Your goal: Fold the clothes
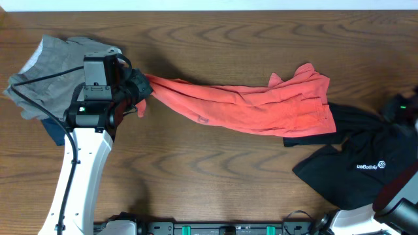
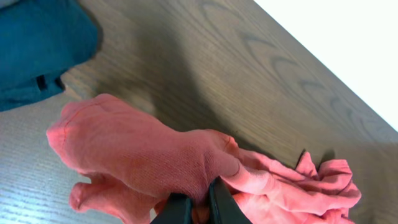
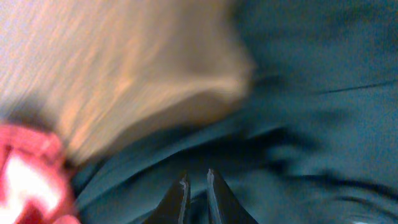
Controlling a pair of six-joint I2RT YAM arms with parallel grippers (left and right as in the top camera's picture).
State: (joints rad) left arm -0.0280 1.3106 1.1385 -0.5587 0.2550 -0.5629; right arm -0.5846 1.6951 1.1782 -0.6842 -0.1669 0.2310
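Note:
Next, my right gripper pulls the black garment clear (image 1: 369, 138) before I fold the T-shirt, because the black garment reaches under the coral-red T-shirt's end (image 1: 332, 126).
A coral-red T-shirt (image 1: 261, 108) lies stretched out in a long band across the table. My left gripper (image 1: 134, 88) holds its left end. In the left wrist view the left gripper (image 2: 198, 198) is shut on a bunched fold of the coral-red T-shirt (image 2: 143, 149). A black garment (image 1: 353, 153) with a small white logo (image 1: 371, 166) lies at the right, partly under the shirt's right end. The right wrist view is blurred. My right gripper (image 3: 196, 178) hovers just over the black garment (image 3: 311, 106), its jaws a narrow gap apart with nothing clearly between them.
A grey garment (image 1: 55, 72) is heaped at the back left, behind the left arm, with a blue item (image 1: 52, 128) beside it. The right arm (image 1: 401, 111) sits at the far right edge. Bare wood table (image 1: 209, 176) lies in front of the shirt.

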